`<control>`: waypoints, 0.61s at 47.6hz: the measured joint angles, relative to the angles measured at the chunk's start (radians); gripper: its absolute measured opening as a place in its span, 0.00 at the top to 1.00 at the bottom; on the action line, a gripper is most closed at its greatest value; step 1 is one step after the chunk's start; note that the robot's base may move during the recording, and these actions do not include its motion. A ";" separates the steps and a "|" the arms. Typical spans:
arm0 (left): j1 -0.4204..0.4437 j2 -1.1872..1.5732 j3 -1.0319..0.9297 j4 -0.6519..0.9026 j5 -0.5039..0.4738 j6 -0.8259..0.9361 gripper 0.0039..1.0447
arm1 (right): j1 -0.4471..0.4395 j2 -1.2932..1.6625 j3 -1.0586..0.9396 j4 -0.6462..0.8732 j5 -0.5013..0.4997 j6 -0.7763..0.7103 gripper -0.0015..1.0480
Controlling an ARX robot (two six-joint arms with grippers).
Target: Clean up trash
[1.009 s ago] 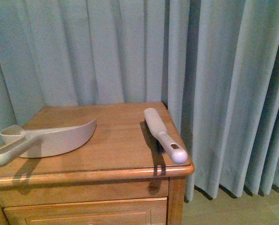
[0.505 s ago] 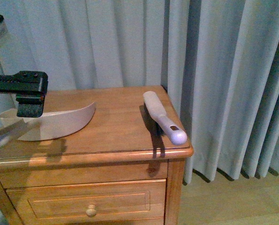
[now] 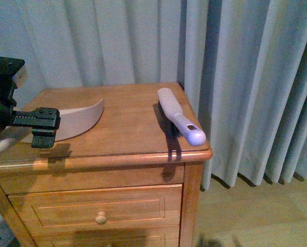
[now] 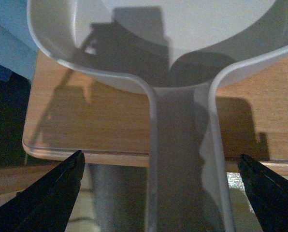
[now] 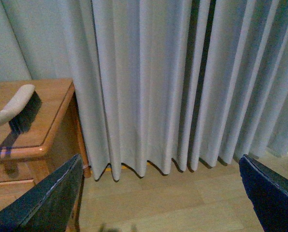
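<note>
My gripper will tip up the dustpan (image 3: pixel 77 122) and carry it. Its raised sides (image 4: pixel 108 76) curve in toward the dustpan's handle, so the dustpan should hold trash at its back.
No crumpled white paper wad shows in any view. A pinkish-beige dustpan (image 3: pixel 81 118) lies on the left of the wooden nightstand (image 3: pixel 128 134), its handle (image 3: pixel 1 143) reaching over the left front edge. My left gripper (image 3: pixel 40 128) is open at that handle. In the left wrist view the handle (image 4: pixel 182 145) runs between the two spread black fingers (image 4: pixel 57 193) without touching them, with my left gripper (image 4: pixel 159 159) open around it. A grey-white hand brush (image 3: pixel 176 121) lies on the right side of the top. My right gripper (image 5: pixel 158 164) is open and empty over the floor beside the nightstand.
Grey curtains (image 3: pixel 246 77) hang behind and to the right of the nightstand. The nightstand has drawers with a round knob (image 3: pixel 100 218). Wooden floor (image 3: pixel 256 216) lies to the right. The brush head (image 5: pixel 21 108) shows at the nightstand's corner in the right wrist view.
My left gripper came in from the left and dropped to the dustpan's handle. The front camera's view has shifted, showing more of the drawers and floor.
</note>
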 joint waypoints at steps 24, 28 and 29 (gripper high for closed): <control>-0.008 0.009 0.010 0.034 -0.007 0.058 0.74 | 0.000 0.000 0.000 0.000 0.000 0.000 0.07; -0.009 -0.012 -0.005 0.053 -0.008 0.058 0.74 | 0.000 0.000 0.000 0.000 0.000 0.000 0.07; -0.011 -0.027 -0.016 0.068 -0.014 0.060 0.74 | 0.000 0.000 0.000 0.000 0.000 0.000 0.07</control>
